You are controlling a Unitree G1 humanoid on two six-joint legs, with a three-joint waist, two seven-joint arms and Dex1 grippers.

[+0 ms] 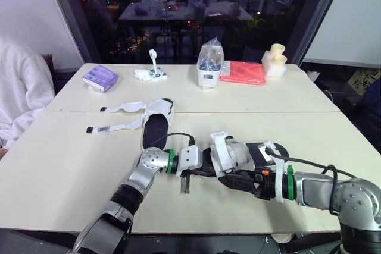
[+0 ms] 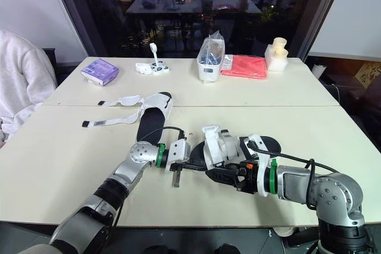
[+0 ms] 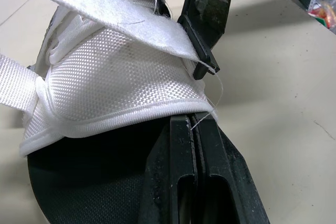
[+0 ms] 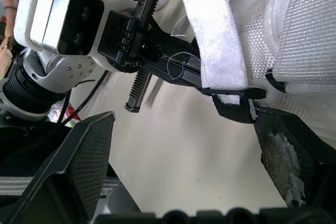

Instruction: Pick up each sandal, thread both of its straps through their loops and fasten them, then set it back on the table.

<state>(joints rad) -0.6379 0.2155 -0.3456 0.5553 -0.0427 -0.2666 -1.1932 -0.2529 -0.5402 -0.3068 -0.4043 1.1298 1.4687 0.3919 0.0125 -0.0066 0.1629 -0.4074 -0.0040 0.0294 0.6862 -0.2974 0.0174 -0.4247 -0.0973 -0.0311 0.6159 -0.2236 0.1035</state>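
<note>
I expect the fuzzy white strap [image 4: 216, 30] to stay flat over the mesh upper when I fold it back, because the strap goes through the black loop [image 4: 234, 98].
One sandal [image 1: 156, 122], with a black sole and white straps lying loose and spread to the left, rests on the table at the back left. A second sandal [image 1: 231, 154] with a white mesh upper sits mid-table between my grippers. My left gripper [image 1: 207, 169] is shut on the edge of this sandal [image 3: 121, 82], near its black strap loop [image 3: 202, 59]. From the right, my right gripper [image 4: 184, 119] stands open around the loop [image 4: 233, 97] and the white strap [image 4: 215, 40] that runs through it. One right fingertip [image 4: 286, 156] is close under the loop.
A person's white sleeve [image 1: 18, 93] is at the table's left edge. Along the back stand a purple packet [image 1: 100, 78], a small white gadget [image 1: 152, 73], a clear bag in a tub [image 1: 209, 65], a red cloth [image 1: 244, 72] and a cream object [image 1: 274, 60].
</note>
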